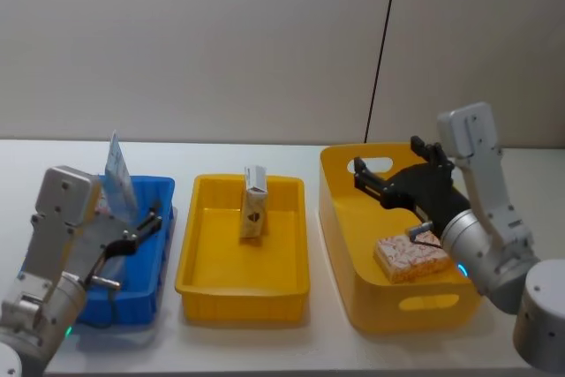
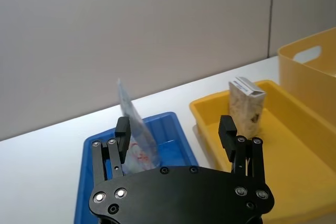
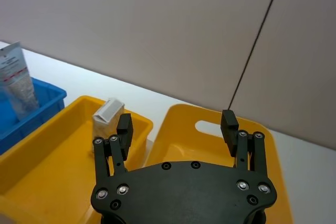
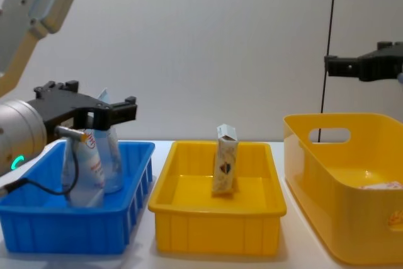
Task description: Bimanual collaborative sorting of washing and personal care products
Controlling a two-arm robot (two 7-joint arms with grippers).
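The pale squeeze tube (image 4: 84, 169) is standing up with a filled-out body (image 4: 85, 184), so I expect it to stay straight rather than fold over when I carry it.
A white squeeze tube (image 1: 116, 168) with red print stands in the blue bin (image 1: 152, 282) on the left; from the chest a second tube (image 4: 83, 171) leans behind that tube (image 4: 111, 155). My left gripper (image 1: 146, 225) hangs open just over the bin, one finger (image 2: 122, 130) close beside the tube (image 2: 137, 132). The taller cream carton (image 1: 254, 203) stands upright in the middle yellow tray (image 1: 243, 293). A small white carton with orange pattern (image 1: 410, 258) lies in the yellow basket (image 1: 415, 311) on the right. My right gripper (image 1: 362, 176) is open above the basket's far left corner, holding nothing.
The three containers stand side by side on a white table (image 1: 265, 346), with a grey wall behind. A dark seam (image 1: 381, 50) runs down the wall behind the basket. The basket has tall walls with cut-out handles (image 4: 330, 135).
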